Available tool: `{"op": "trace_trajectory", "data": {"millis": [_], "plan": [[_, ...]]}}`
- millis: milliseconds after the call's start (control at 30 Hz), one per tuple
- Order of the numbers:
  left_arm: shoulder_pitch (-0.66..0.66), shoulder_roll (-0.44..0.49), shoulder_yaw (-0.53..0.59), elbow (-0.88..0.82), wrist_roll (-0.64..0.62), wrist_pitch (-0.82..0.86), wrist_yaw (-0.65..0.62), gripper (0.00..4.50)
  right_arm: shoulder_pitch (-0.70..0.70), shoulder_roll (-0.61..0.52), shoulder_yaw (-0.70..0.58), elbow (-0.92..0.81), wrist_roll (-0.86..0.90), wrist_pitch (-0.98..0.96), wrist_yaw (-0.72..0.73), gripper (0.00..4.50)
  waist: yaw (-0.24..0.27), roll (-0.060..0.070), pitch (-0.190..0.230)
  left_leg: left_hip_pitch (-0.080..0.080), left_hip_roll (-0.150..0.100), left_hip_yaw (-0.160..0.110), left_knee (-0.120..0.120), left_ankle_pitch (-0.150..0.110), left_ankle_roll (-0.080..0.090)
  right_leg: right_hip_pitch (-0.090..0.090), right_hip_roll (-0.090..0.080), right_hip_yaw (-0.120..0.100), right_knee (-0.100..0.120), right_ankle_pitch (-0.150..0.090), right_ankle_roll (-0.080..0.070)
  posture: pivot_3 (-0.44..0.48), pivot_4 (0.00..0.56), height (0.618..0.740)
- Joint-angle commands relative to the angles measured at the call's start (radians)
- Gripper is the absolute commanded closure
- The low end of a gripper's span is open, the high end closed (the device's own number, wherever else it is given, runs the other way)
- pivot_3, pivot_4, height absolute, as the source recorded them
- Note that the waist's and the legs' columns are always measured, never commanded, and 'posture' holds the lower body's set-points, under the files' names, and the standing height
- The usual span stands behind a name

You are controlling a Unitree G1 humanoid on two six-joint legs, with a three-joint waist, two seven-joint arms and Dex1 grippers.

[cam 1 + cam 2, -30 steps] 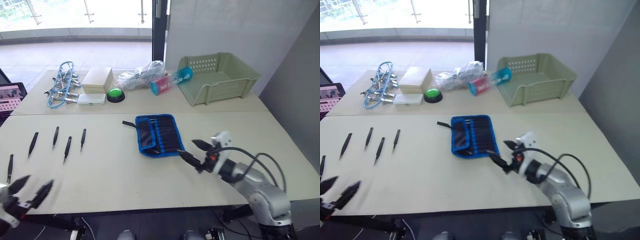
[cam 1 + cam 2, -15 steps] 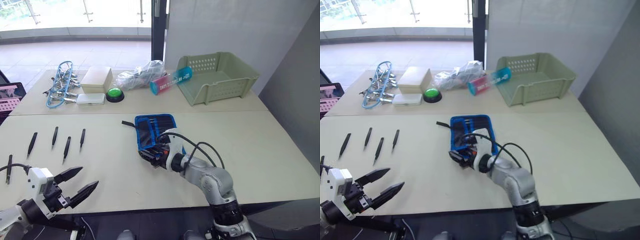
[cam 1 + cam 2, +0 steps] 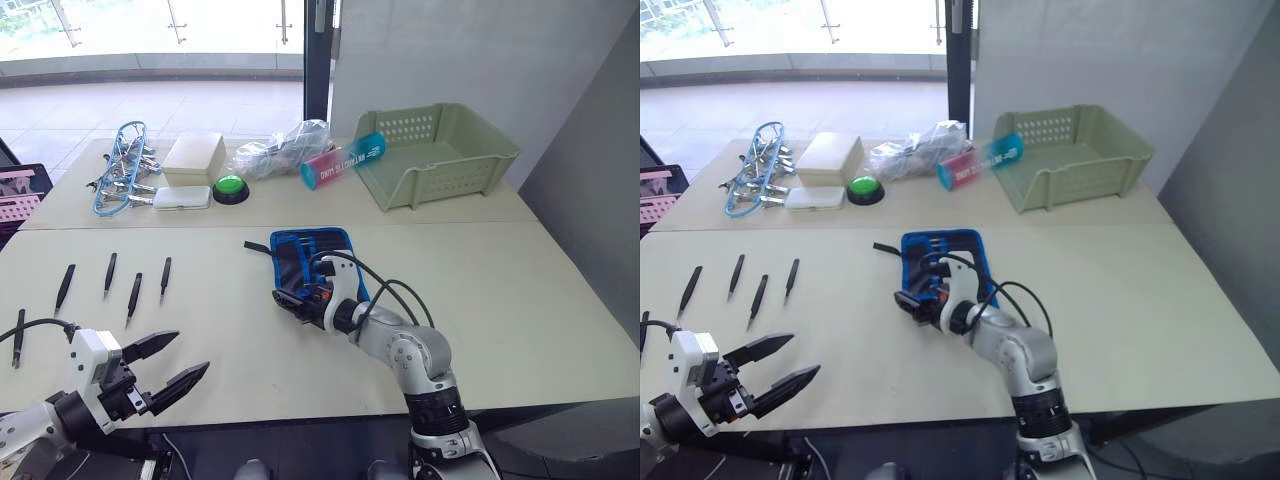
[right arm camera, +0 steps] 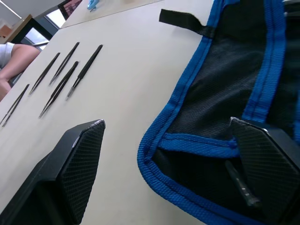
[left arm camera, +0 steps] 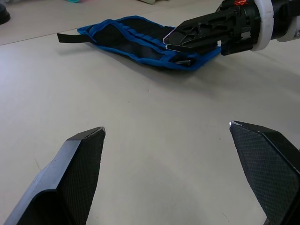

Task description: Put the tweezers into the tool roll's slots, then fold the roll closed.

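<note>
I should expect to find tweezers already in some slots when I open the tool roll's folded flap (image 3: 291,264), because a thin tweezer tip (image 4: 243,186) shows beside that flap.
The tool roll (image 3: 318,262) lies open at mid-table, black with blue edging, its strap (image 4: 180,21) pointing left. Its slots (image 3: 330,250) show as blue-stitched lines. My right gripper (image 3: 290,297) is open and low at the roll's near-left corner, one finger over the fabric (image 4: 225,108) and the other over bare table. Several black tweezers (image 3: 134,295) lie in a row on the table's left side, apart from both grippers. My left gripper (image 3: 170,362) is open and empty above the table's front-left edge, pointing toward the roll (image 5: 136,40).
Along the back stand a green basket (image 3: 435,150), a pink-and-teal tube (image 3: 343,161), a crumpled plastic bag (image 3: 280,150), a green button (image 3: 231,188), a white box (image 3: 195,157) and a blue clips bundle (image 3: 120,170). A person's arm (image 4: 14,56) shows beyond the table's left end.
My right gripper swung left from the roll's right side to its near-left corner. My left gripper rose and moved right along the front edge.
</note>
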Motion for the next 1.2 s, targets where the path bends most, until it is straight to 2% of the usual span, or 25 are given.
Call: {"op": "trace_trajectory", "data": {"millis": [33, 400, 833, 933, 1200], "plan": [[-0.005, 0.000, 0.015, -0.032, -0.022, -0.002, 0.009, 0.01, 0.019, -0.018, -0.002, -0.066, -0.006, 0.004, -0.004, 0.00, -0.001, 0.000, 0.000, 0.000, 0.000, 0.000, 0.000, 0.000, 0.000, 0.000, 0.000, 0.000, 0.000, 0.000, 0.000, 0.000, 0.150, 0.716], [-0.011, -0.002, 0.015, -0.014, -0.021, -0.016, 0.001, 0.01, 0.059, -0.003, 0.053, -0.064, -0.038, -0.007, -0.012, 0.00, -0.001, 0.000, 0.000, 0.000, 0.000, 0.000, 0.000, 0.000, 0.000, 0.000, 0.000, 0.000, -0.001, 0.000, 0.000, 0.000, 0.150, 0.716], [-0.010, -0.008, 0.006, -0.019, -0.021, -0.009, 0.007, 0.01, 0.019, 0.051, -0.002, -0.031, -0.035, -0.024, -0.032, 0.00, 0.000, 0.000, 0.000, -0.001, 0.000, 0.000, 0.000, 0.000, 0.000, 0.000, 0.000, 0.000, -0.001, 0.000, 0.000, 0.000, 0.150, 0.716], [-0.009, -0.010, 0.005, -0.031, -0.024, -0.004, 0.015, 0.00, 0.017, 0.053, -0.003, -0.029, -0.036, -0.019, -0.033, 0.84, -0.002, 0.000, 0.000, -0.001, 0.000, 0.000, 0.000, 0.000, 0.000, -0.001, 0.000, 0.000, -0.001, 0.000, 0.000, 0.000, 0.150, 0.716], [-0.012, -0.006, 0.001, -0.041, -0.025, 0.003, 0.029, 0.00, 0.013, 0.053, -0.002, -0.023, -0.040, -0.027, -0.032, 3.61, -0.001, 0.000, 0.000, -0.001, 0.000, 0.000, 0.000, 0.000, 0.000, -0.001, 0.000, 0.000, -0.001, 0.000, 0.000, 0.000, 0.150, 0.716]]}}
